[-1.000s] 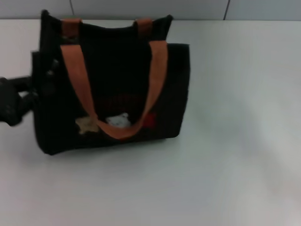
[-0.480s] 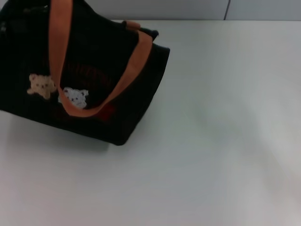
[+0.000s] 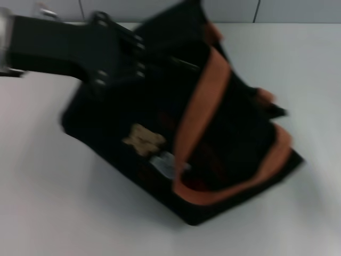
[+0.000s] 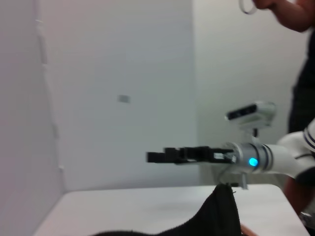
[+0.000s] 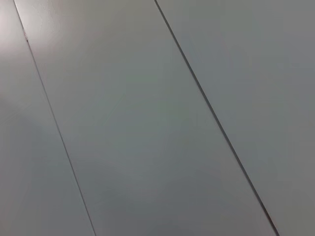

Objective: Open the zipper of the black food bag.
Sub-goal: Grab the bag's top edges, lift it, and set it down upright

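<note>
The black food bag leans, its bear patch (image 3: 144, 140) up, zipper hidden; next my left gripper turns the zipper side up and steadies it.
The black food bag (image 3: 229, 133) lies tilted across the middle of the white table in the head view. Its orange-brown handles (image 3: 200, 112) are draped over it, and a tan bear patch (image 3: 143, 140) faces me. My left gripper (image 3: 114, 58) reaches in from the upper left and holds the bag by its upper left side. A black corner of the bag (image 4: 216, 216) shows in the left wrist view. The zipper is too blurred to pick out. My right gripper (image 4: 156, 157) hangs in the air beyond the bag, seen only in the left wrist view.
White table (image 3: 53, 202) surrounds the bag, with a grey panelled wall (image 5: 147, 123) behind. A person in dark clothes (image 4: 305, 98) stands at the far side, near a small camera mounted on my right arm (image 4: 251, 112).
The bag has swung from the picture's left edge to the middle and tipped over to the right. My left arm has come into the head view above it.
</note>
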Motion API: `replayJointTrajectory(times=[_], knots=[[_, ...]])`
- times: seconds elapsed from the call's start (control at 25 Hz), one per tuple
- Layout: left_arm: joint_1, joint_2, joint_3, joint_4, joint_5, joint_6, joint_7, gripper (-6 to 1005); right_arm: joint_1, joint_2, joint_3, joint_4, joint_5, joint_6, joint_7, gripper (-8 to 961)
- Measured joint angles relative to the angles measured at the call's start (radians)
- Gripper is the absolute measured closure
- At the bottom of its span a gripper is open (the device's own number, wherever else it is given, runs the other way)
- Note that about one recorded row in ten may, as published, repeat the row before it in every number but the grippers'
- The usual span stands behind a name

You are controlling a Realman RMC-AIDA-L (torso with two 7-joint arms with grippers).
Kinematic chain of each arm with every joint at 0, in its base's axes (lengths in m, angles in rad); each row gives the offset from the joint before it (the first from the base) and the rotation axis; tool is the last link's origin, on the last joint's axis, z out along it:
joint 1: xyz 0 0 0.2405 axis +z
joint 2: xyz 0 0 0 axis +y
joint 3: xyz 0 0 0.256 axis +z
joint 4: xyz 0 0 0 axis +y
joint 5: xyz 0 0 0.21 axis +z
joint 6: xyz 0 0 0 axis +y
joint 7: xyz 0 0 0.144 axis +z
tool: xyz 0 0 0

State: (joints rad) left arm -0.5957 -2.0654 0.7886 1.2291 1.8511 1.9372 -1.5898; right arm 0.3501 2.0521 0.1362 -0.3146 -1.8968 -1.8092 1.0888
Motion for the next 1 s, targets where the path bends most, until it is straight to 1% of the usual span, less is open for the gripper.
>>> replayJointTrajectory(times=[0.04, 0.08, 0.12, 0.24, 0.28, 0.32, 0.4, 0.44, 0.48, 0.6, 0.64, 0.68, 0.72, 0.76, 0.8, 0.84, 0.88, 0.92, 0.96, 1.0], knots=[[-0.003, -0.006, 0.081, -0.027, -0.008, -0.045, 0.004, 886, 0.0, 0.0, -0.003, 0.001, -0.004, -0.004, 0.0, 158], [-0.003, -0.005, 0.147, -0.058, -0.02, -0.089, 0.008, 886, 0.0, 0.001, -0.013, 0.002, -0.008, -0.016, 0.0, 158], [-0.003, -0.005, 0.147, -0.058, -0.02, -0.089, 0.008, 886, 0.0, 0.001, -0.013, 0.002, -0.008, -0.016, 0.0, 157], [0.002, -0.007, 0.225, -0.116, -0.038, -0.13, 0.032, 887, -0.001, 0.002, -0.036, 0.002, -0.008, -0.024, 0.001, 157], [0.002, -0.007, 0.225, -0.116, -0.038, -0.13, 0.032, 888, -0.001, 0.002, -0.036, 0.002, -0.008, -0.024, 0.001, 157], [0.005, -0.008, 0.246, -0.145, -0.047, -0.135, 0.048, 888, -0.002, 0.002, -0.041, 0.002, -0.008, -0.024, 0.001, 157], [0.007, -0.008, 0.249, -0.158, -0.052, -0.137, 0.057, 889, -0.003, 0.003, -0.046, 0.002, -0.008, -0.025, 0.003, 157], [0.013, -0.006, 0.24, -0.174, -0.06, -0.142, 0.072, 889, -0.005, 0.004, -0.047, 0.002, -0.008, -0.024, 0.003, 157], [0.022, -0.003, 0.212, -0.187, -0.067, -0.145, 0.084, 890, -0.005, 0.005, -0.048, 0.002, -0.008, -0.021, 0.003, 157], [0.03, -0.002, 0.19, -0.191, -0.069, -0.145, 0.089, 891, -0.005, 0.005, -0.048, 0.002, -0.008, -0.02, 0.004, 157], [0.052, 0.0, 0.139, -0.201, -0.07, -0.144, 0.102, 892, -0.005, 0.005, -0.048, 0.002, -0.008, -0.019, 0.004, 157], [0.052, 0.0, 0.139, -0.201, -0.07, -0.144, 0.102, 892, -0.005, 0.005, -0.048, 0.002, -0.008, -0.019, 0.004, 158], [0.061, 0.001, 0.119, -0.21, -0.07, -0.144, 0.108, 892, -0.005, 0.005, -0.048, 0.002, -0.008, -0.018, 0.004, 158], [0.088, 0.014, 0.06, -0.247, -0.065, -0.143, 0.135, 893, -0.006, 0.005, -0.049, 0.002, -0.008, -0.018, 0.004, 158], [0.1, 0.026, 0.032, -0.27, -0.063, -0.143, 0.151, 893, -0.006, 0.005, -0.049, 0.002, -0.008, -0.018, 0.004, 158], [0.109, 0.049, 0.001, -0.296, -0.062, -0.147, 0.168, 893, -0.007, 0.006, -0.049, 0.002, -0.008, -0.018, 0.004, 158], [0.109, 0.049, 0.001, -0.296, -0.062, -0.147, 0.168, 893, -0.007, 0.006, -0.049, 0.002, -0.008, -0.018, 0.004, 157], [0.114, 0.068, -0.024, -0.317, -0.061, -0.15, 0.179, 894, -0.006, 0.007, -0.049, 0.002, -0.008, -0.018, 0.004, 157], [0.114, 0.105, -0.068, -0.356, -0.061, -0.157, 0.189, 894, -0.006, 0.007, -0.049, 0.002, -0.008, -0.018, 0.004, 157], [0.111, 0.137, -0.107, -0.389, -0.062, -0.158, 0.191, 894, -0.003, 0.007, -0.051, 0.002, -0.008, -0.018, 0.004, 157]])
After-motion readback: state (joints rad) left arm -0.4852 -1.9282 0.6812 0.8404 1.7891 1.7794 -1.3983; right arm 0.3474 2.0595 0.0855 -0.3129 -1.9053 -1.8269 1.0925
